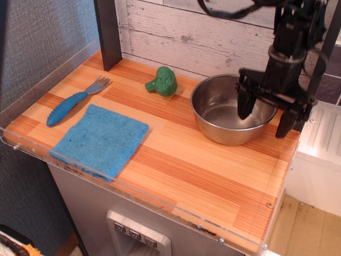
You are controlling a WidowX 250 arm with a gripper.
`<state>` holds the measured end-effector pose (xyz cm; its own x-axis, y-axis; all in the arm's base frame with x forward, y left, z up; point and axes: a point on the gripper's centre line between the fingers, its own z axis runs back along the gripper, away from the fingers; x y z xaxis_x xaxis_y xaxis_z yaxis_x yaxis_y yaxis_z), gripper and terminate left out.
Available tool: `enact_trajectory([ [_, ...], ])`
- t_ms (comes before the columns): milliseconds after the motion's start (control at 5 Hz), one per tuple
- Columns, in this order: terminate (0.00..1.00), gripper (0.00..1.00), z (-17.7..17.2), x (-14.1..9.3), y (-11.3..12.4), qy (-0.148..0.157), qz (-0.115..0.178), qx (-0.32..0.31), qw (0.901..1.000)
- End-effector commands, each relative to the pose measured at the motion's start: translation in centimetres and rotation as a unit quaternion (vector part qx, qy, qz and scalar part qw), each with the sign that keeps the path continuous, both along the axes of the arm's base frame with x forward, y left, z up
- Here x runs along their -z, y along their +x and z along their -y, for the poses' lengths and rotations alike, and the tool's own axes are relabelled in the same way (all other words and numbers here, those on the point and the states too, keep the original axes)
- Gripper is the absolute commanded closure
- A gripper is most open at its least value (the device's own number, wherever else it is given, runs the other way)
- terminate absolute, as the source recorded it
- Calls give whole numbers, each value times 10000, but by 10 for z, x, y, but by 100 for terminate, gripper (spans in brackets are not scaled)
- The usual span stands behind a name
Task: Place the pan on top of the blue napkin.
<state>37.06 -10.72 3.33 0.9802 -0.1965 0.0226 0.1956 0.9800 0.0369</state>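
My gripper's fingers straddle the pan's steep side, so I expect the pan to stay roughly level when I carry it by one side of its rim.
The pan is a round, deep, shiny steel bowl standing on the wooden table at the back right. The blue napkin lies flat at the front left, apart from the pan. My gripper is black and open, hanging over the pan's right rim. One finger reaches down inside the bowl and the other finger is outside its right wall. The rim runs between them. The jaws are not closed on it.
A green broccoli toy sits behind the pan to its left. A blue-handled fork lies at the far left beside the napkin. A dark post stands at the back left. A clear acrylic rim edges the table front.
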Motion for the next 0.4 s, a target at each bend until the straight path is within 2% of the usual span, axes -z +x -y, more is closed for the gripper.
enact_trajectory([
  [0,0,100,6,2,-9,122,48,-9,9999],
  [200,0,100,5,-7,-10,115,171,9,9998],
])
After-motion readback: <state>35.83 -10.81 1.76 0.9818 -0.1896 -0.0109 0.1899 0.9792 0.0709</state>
